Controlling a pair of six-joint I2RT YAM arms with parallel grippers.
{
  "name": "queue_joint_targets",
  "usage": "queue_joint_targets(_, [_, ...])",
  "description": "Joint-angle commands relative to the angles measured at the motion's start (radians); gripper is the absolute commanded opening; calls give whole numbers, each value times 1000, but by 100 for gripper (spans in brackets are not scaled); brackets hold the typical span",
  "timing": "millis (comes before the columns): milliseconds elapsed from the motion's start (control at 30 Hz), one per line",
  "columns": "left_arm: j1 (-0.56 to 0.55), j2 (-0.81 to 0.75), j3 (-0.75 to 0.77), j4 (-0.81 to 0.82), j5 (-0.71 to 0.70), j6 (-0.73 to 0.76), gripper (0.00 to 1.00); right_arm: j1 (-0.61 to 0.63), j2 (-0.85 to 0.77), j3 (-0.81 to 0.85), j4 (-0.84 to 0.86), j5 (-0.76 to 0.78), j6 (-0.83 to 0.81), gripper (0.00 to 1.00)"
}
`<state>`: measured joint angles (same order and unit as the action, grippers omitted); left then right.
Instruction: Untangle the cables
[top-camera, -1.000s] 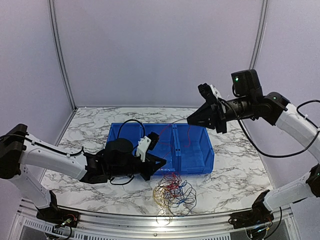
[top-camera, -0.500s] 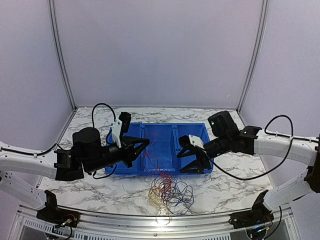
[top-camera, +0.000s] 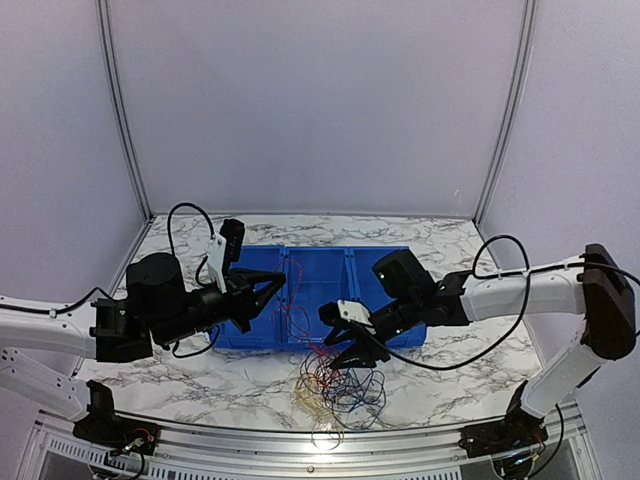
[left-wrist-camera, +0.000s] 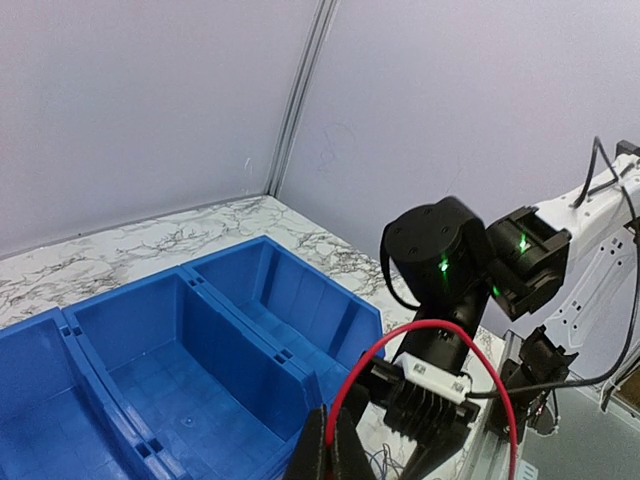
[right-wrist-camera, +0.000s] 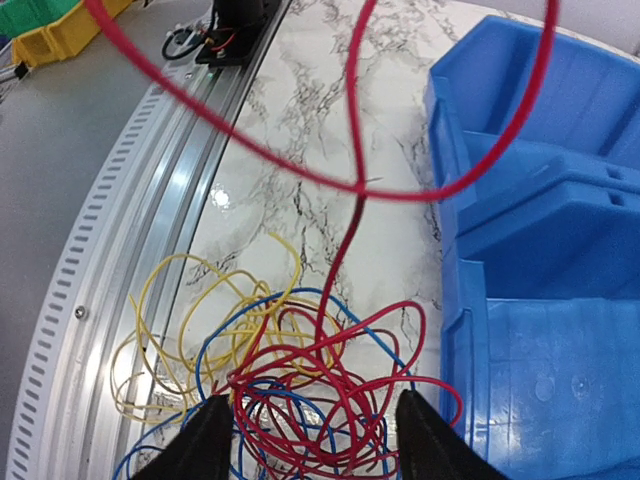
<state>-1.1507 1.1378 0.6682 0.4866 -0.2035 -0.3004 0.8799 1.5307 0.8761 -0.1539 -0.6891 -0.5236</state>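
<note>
The red cable in my left gripper goes down into the tangle (top-camera: 321, 352), so I should pull it up and away over the blue bin (top-camera: 255, 328) until the cable is clear.
A tangle of red, blue and yellow cables (top-camera: 340, 385) lies on the marble table in front of the blue bin (top-camera: 400, 262). My left gripper (top-camera: 272, 289) hovers over the bin's left part and is shut on a red cable (left-wrist-camera: 432, 324), which loops up from the closed fingertips (left-wrist-camera: 322, 445). That red cable (right-wrist-camera: 353, 150) runs down into the tangle (right-wrist-camera: 300, 380). My right gripper (top-camera: 352, 350) is open just above the tangle, one finger (right-wrist-camera: 210, 440) on each side of it, holding nothing.
The blue bin (left-wrist-camera: 180, 350) has three compartments with thin divider walls. The table's front edge with a metal rail (right-wrist-camera: 120, 250) lies just beyond the tangle. The right arm's wrist (left-wrist-camera: 440, 255) is close in front of my left gripper.
My right gripper came down from high over the bin to the tangle in front of it. My left gripper moved up and back to the left, drawing the red cable out of the tangle.
</note>
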Motion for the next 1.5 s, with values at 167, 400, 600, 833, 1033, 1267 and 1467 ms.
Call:
queue_joint_targets(167, [6,-103,78,-95,-9,64,0,17,88,-7,36,-42,1,20])
queue_joint_targets(400, [5,-144,321,-302,-2,171,0,18,135,12,-5,-62,-29,5])
queue_joint_targets(600, [5,-119,609,-482,-2,265,0,17,156,19,-29,-61,-43,4])
queue_joint_targets(833, [5,-89,811,-635,-54,362,0,17,154,41,-68,-57,-68,8])
queue_joint_targets(1033, [5,-115,696,-622,-111,341,0,18,91,44,-93,-21,-85,24])
queue_joint_targets(1267, [5,-161,523,-557,-155,255,0,3,24,84,-181,12,-120,52])
queue_joint_targets(1467, [5,-173,452,-545,-132,199,0,-50,-87,171,-217,24,-69,59])
